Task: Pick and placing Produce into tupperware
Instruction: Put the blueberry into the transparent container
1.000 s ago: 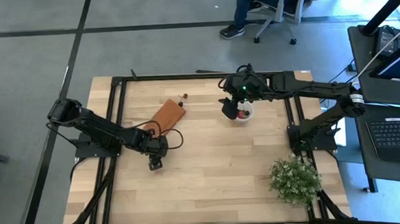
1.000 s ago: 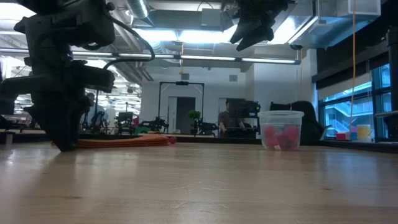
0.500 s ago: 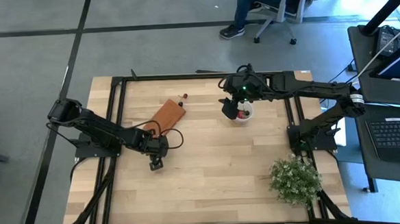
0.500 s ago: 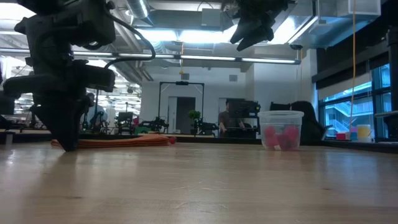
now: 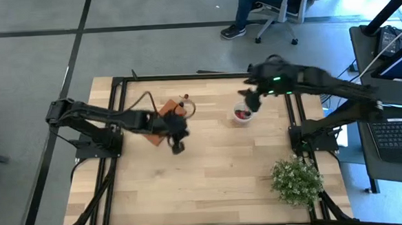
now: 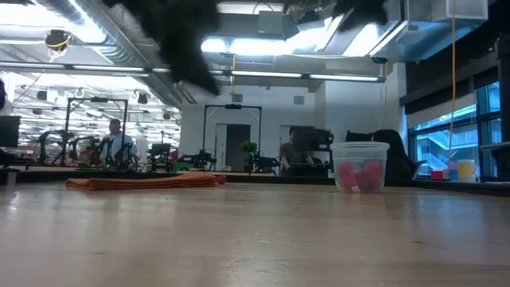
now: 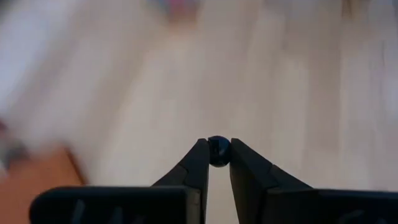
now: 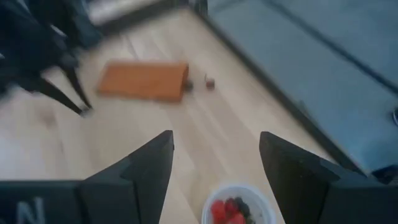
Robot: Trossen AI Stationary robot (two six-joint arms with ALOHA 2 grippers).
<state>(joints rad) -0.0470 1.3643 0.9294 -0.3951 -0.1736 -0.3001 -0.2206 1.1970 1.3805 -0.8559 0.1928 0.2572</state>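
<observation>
My left gripper must bring the dark berry to the cup's rim (image 5: 247,107), and my right gripper is hovering there, so next my right gripper moves back first.
My left gripper (image 5: 178,147) hangs above the table's middle, just near the brick-coloured folded cloth (image 5: 167,116), and is shut on a dark berry (image 7: 217,151). The translucent cup (image 5: 241,114) stands on its base at the far right of the table and holds red and dark berries (image 8: 231,209). My right gripper (image 5: 249,100) is open, raised just to the right of the cup's far rim (image 8: 239,188). A loose berry (image 5: 184,96) lies on the wood by the folded cloth's far end. In the low view the cup (image 6: 360,166) shows with red berries inside. My left gripper pinches the small dark berry (image 7: 217,151) between its two fingertips (image 7: 200,155), at their free ends. The berry is lifted clear of the table.
The folded cloth (image 8: 144,81) lies flat left of the cup. A bushy green plant (image 5: 297,180) stands at the near right corner. Black frame rails (image 5: 121,96) border the table's sides. Bare wood (image 5: 218,173) stretches across the near half. A seated person (image 5: 264,2) is beyond the far edge.
My left gripper has risen from the table and swung toward the right and slightly far, now over bare wood to the right of the folded cloth's near end, carrying the dark berry; it shows blurred. My right gripper has moved from over the cup's left side toward the right edge.
</observation>
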